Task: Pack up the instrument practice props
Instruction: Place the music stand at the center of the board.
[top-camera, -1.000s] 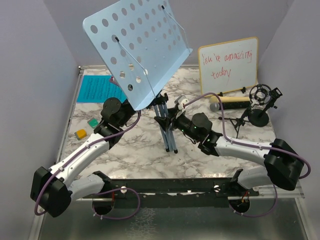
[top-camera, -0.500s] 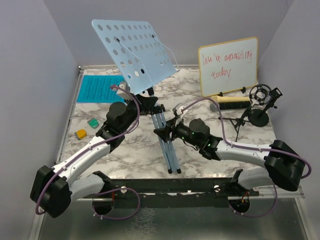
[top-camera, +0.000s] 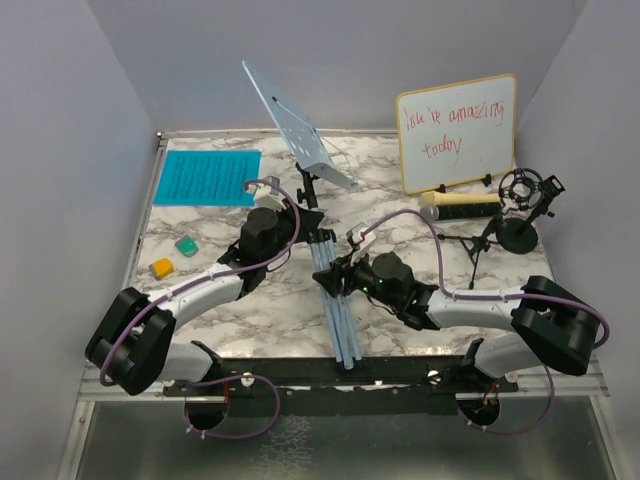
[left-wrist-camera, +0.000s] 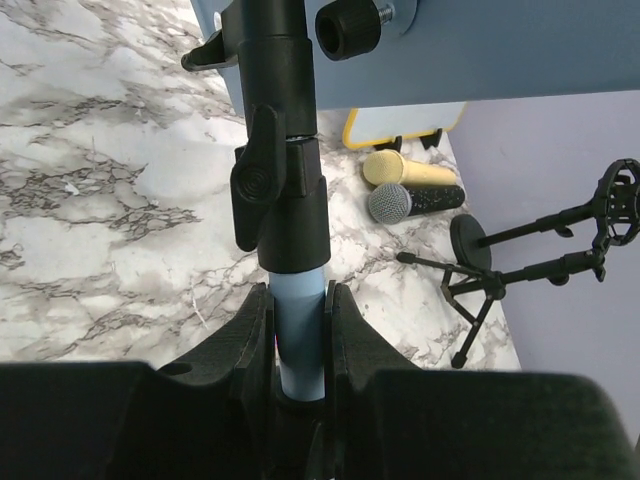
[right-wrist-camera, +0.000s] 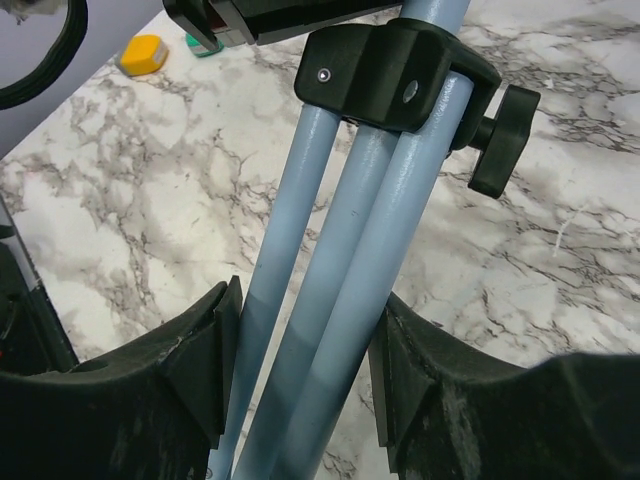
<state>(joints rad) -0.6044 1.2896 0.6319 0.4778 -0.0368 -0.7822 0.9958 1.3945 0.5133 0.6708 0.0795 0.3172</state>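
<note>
The rack's desk (top-camera: 297, 125) is hanging above open marble (top-camera: 366, 163), and its legs lie together. My left gripper should go on lowering the blue pole until the desk sits there.
The light-blue perforated music rack (top-camera: 296, 125) stands tilted over the table middle, its desk edge-on to the top camera. My left gripper (left-wrist-camera: 299, 330) is shut on the rack's blue pole (left-wrist-camera: 298, 340), just below the black clamp collar (left-wrist-camera: 283, 200). The rack's tripod legs (top-camera: 338, 310) are folded together and point at the near edge. My right gripper (right-wrist-camera: 303, 370) is shut on these legs (right-wrist-camera: 330, 300), one finger against each outer leg. The cyan sheet (top-camera: 205, 177) lies at back left. The cream handheld microphone (top-camera: 462, 208) and the black studio microphone (top-camera: 522, 192) on its small tripod sit at right.
A wood-framed whiteboard (top-camera: 457, 132) with red writing leans against the back wall at right. A green block (top-camera: 186, 245) and an orange block (top-camera: 161, 268) lie at the left edge. Grey walls close the table on three sides.
The rack has turned, its desk going from face-on to edge-on and shifting right. The legs have swung toward the near edge. Both arms moved with it, still gripping.
</note>
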